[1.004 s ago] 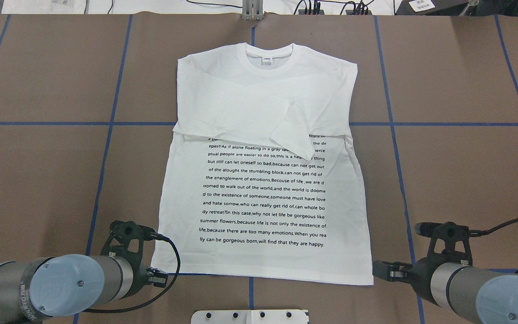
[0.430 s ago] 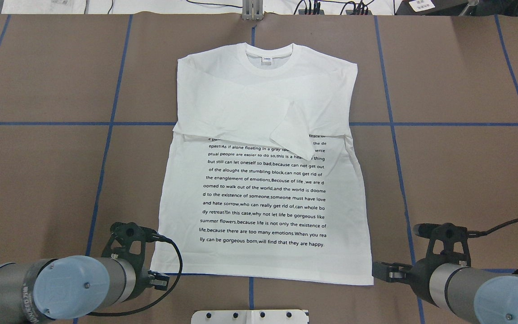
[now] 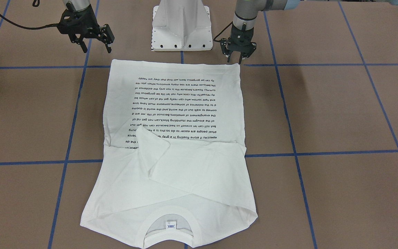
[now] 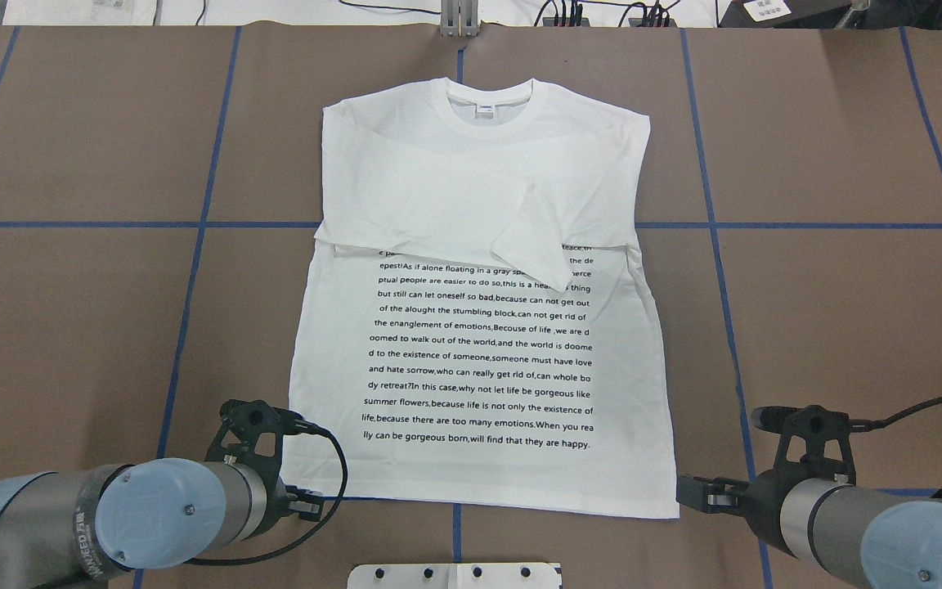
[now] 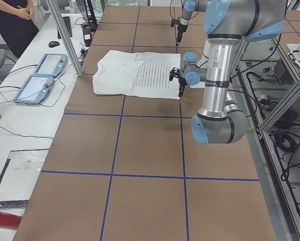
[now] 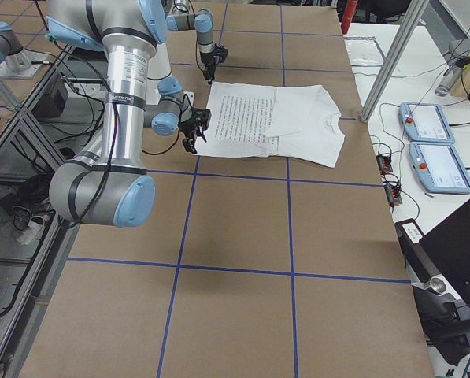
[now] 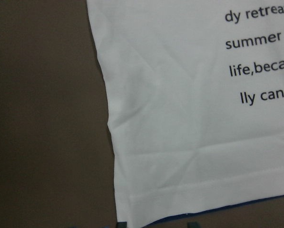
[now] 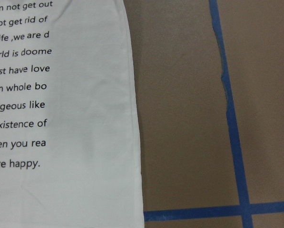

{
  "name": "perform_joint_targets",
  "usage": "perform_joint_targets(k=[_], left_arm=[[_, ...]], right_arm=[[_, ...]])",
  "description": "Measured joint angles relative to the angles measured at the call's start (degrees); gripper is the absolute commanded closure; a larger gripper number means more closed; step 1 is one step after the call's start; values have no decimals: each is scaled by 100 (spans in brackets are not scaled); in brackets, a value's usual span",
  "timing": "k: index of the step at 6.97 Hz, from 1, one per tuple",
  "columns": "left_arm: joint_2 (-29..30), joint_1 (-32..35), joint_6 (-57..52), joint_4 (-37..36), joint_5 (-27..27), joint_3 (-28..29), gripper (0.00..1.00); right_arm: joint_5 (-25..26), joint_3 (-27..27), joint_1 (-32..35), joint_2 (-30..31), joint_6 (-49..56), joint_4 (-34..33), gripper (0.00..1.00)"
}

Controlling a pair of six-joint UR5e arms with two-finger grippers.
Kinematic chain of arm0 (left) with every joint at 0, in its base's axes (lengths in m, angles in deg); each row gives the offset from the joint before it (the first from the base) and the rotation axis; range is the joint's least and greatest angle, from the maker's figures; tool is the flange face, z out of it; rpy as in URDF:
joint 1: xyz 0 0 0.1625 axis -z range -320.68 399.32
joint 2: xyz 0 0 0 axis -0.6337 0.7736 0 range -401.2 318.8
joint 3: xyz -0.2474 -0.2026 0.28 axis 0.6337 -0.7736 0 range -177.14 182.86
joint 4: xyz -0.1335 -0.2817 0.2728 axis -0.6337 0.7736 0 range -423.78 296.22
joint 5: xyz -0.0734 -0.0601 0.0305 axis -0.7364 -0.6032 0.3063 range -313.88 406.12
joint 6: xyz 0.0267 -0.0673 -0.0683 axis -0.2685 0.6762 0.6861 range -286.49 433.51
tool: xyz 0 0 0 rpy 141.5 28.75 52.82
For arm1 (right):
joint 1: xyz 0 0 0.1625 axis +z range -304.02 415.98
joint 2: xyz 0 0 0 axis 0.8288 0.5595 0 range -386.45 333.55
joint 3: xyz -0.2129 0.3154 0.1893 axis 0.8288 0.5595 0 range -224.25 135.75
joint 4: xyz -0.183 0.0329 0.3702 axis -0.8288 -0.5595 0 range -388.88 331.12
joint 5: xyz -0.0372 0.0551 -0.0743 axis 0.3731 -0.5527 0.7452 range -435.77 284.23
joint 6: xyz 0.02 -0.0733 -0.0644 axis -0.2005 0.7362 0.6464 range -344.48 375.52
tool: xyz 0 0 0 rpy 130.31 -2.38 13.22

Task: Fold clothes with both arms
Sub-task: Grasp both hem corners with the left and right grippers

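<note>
The white shirt lies flat with little slack [image 3: 179,108] between hem and collar, so I expect the collar [image 3: 171,211] to slide along toward me when I lift the shirt's hem.
The white shirt [image 4: 479,327] lies flat on the brown table, black text up, collar [image 4: 489,102] at the far side, both sleeves folded across the chest. It also shows in the front-facing view [image 3: 174,138]. My left gripper [image 3: 235,59] is open and empty, just above the hem's left corner; the left wrist view shows that corner [image 7: 132,209] with two fingertips [image 7: 122,224] at the bottom edge. My right gripper [image 3: 97,45] is open and empty, off the shirt beside the hem's right corner [image 8: 139,209].
The white pedestal base [image 3: 181,27] stands between the arms, close to the hem. Blue tape lines [image 4: 716,225] cross the table. Two control pendants [image 5: 39,75] and a metal post [image 5: 64,35] stand beyond the collar side; a person [image 5: 11,20] is there.
My left arm has moved right, toward the hem's left corner. The right arm has barely shifted. The shirt has not moved.
</note>
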Motion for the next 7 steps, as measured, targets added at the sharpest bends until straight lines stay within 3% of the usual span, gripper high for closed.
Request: perform_joint_targets(k=[2,4,6,7], left_arm=[[6,69,-39,0,4,115,48],[16,75,-76,8,-6,190,60],[22,65,-80,23,-16,253,95],[30,64,-76,31,-19,270,100]], right_arm=[[0,0,0,1,2,0,0],[16,22,-6,1,2,0,0],[34,41,-14,-2,0,0,0],[40,46,-23,-1,0,0,0]])
